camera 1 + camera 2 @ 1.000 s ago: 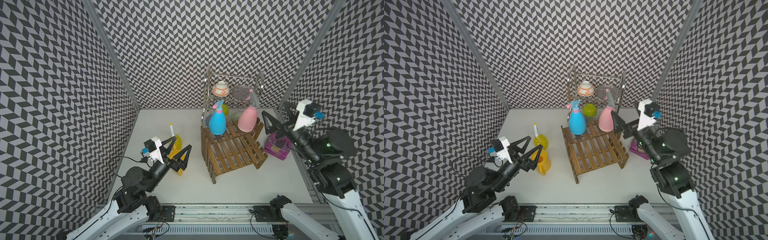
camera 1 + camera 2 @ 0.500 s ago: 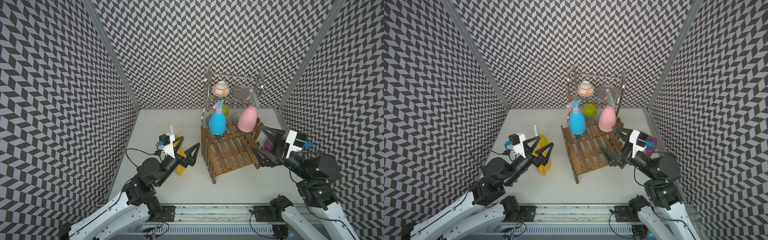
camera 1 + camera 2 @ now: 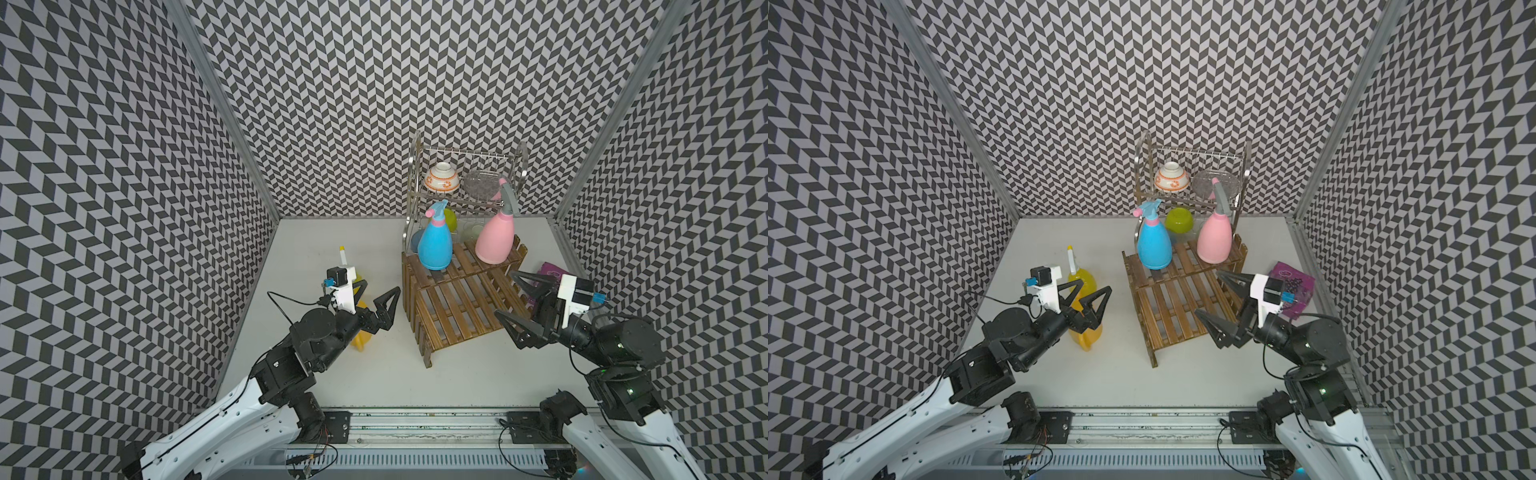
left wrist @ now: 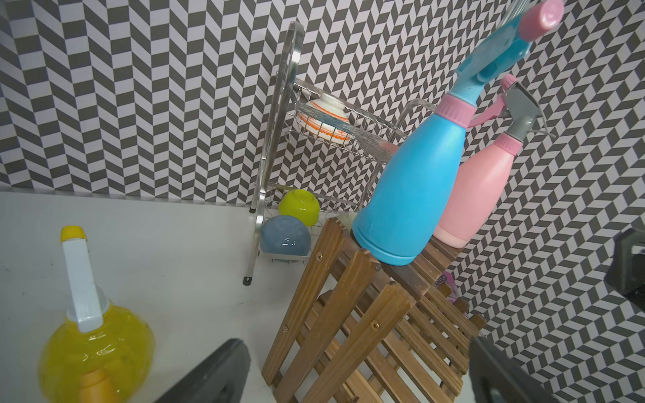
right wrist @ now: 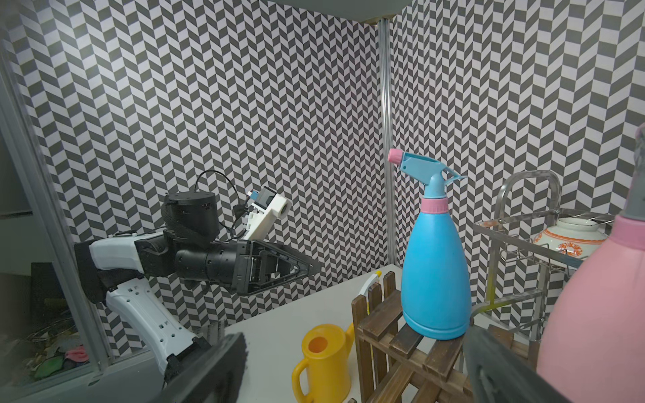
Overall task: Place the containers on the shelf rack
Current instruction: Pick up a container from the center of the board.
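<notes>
I should keep swinging my open left gripper toward the yellow spray bottle's white head (image 3: pixel 1072 259), which stands clear of the watering can, until my fingers straddle that head (image 4: pixel 82 287).
The blue spray bottle (image 3: pixel 434 245) (image 4: pixel 412 195) and the pink spray bottle (image 3: pixel 494 239) (image 5: pixel 593 314) stand upright on the top step of the brown slatted shelf rack (image 3: pixel 457 303) (image 3: pixel 1175 303). Left of the rack, on the table, are the translucent yellow spray bottle (image 3: pixel 1081 278) (image 4: pixel 94 345) and the yellow watering can (image 3: pixel 1086 336) (image 5: pixel 324 359). My left gripper (image 3: pixel 380 289) (image 3: pixel 1094 286) hovers open and empty over these two, pointing at the rack's left end. My right gripper (image 3: pixel 503 292) (image 3: pixel 1207 291) is open and empty at the rack's right front corner.
A steel wire dish rack (image 3: pixel 415 174) stands behind the shelf rack, holding an orange-patterned bowl (image 3: pixel 441 178), a green bowl (image 3: pixel 1178 220) and a blue bowl (image 4: pixel 285 235). A purple packet (image 3: pixel 1291 286) lies right of the rack. Patterned walls enclose three sides.
My right arm has come down from beside the pink bottle to the rack's right front corner. My left arm has reached forward toward the rack. Both grippers stayed open.
</notes>
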